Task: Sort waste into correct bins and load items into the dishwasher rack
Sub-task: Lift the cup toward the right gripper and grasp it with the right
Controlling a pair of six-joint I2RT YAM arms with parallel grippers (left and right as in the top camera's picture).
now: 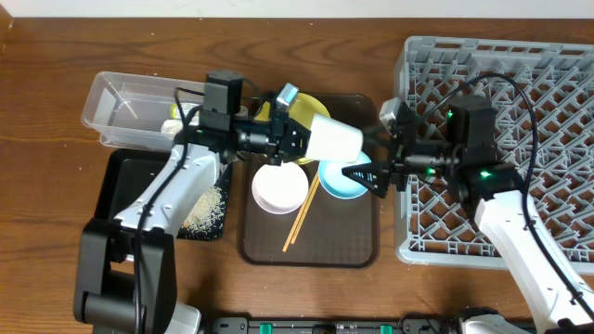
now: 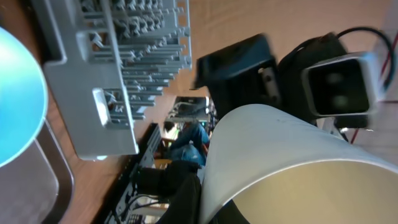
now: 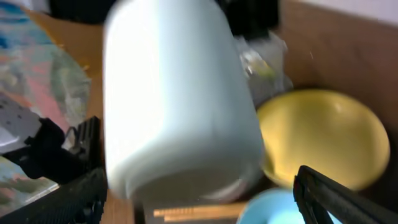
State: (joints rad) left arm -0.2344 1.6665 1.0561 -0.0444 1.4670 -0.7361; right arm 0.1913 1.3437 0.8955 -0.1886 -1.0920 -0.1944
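The white cup is held by its rim (image 1: 314,139) in my left gripper, across from the dishwasher rack, so next my right gripper takes hold of the cup's base (image 1: 357,146) and loads the cup.
My left gripper (image 1: 297,139) is shut on the rim of a small white cup (image 1: 334,139) and holds it on its side above the brown tray; the cup fills the left wrist view (image 2: 280,162), with one finger inside it (image 2: 208,208). My right gripper (image 1: 368,174) is open just right of the cup, whose base shows in the right wrist view (image 3: 174,106) between the spread fingers (image 3: 199,208). Below lie the yellow plate (image 1: 311,107), light-blue bowl (image 1: 342,183), white bowl (image 1: 278,188) and chopsticks (image 1: 302,215). The grey dishwasher rack (image 1: 501,139) stands at the right.
The brown serving tray (image 1: 311,246) holds the dishes. A clear plastic tub (image 1: 125,100) sits at the far left. A black tray (image 1: 139,181) in front of it holds loose rice (image 1: 209,209). A crumpled scrap (image 1: 174,121) lies in the tub.
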